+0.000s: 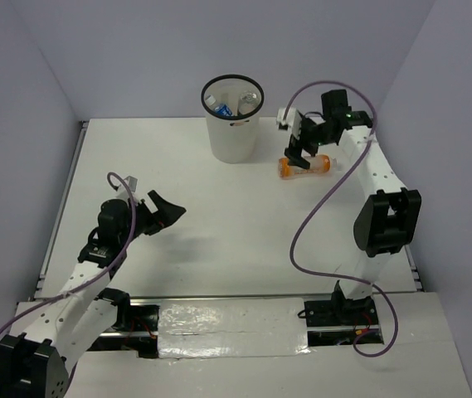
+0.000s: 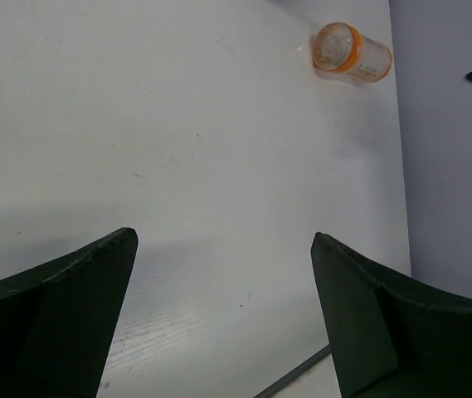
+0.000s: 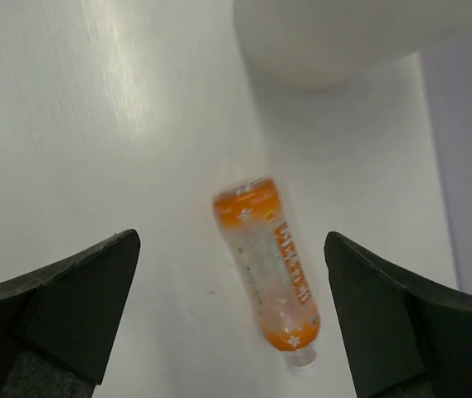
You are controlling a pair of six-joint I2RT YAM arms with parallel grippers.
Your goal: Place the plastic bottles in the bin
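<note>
The orange bottle's narrow width (image 1: 308,171) lines up with my right gripper's open fingers across it. I should now go down until the fingers are on both sides of the pale label (image 3: 272,265), and then close them.
An orange bottle with a pale label (image 1: 305,166) lies on its side on the white table, right of the bin (image 1: 233,133). It also shows in the right wrist view (image 3: 271,264) and, far off, in the left wrist view (image 2: 352,53). The off-white bin with a black rim holds clear bottles with blue labels (image 1: 221,108). My right gripper (image 1: 300,151) is open and still well above the orange bottle, not touching. My left gripper (image 1: 166,211) is open and empty over the left part of the table.
The bin's base (image 3: 335,41) shows at the top of the right wrist view, close to the bottle. The table's right edge and the purple wall (image 2: 451,166) lie just beyond the bottle. A silver taped strip (image 1: 227,327) runs between the arm bases.
</note>
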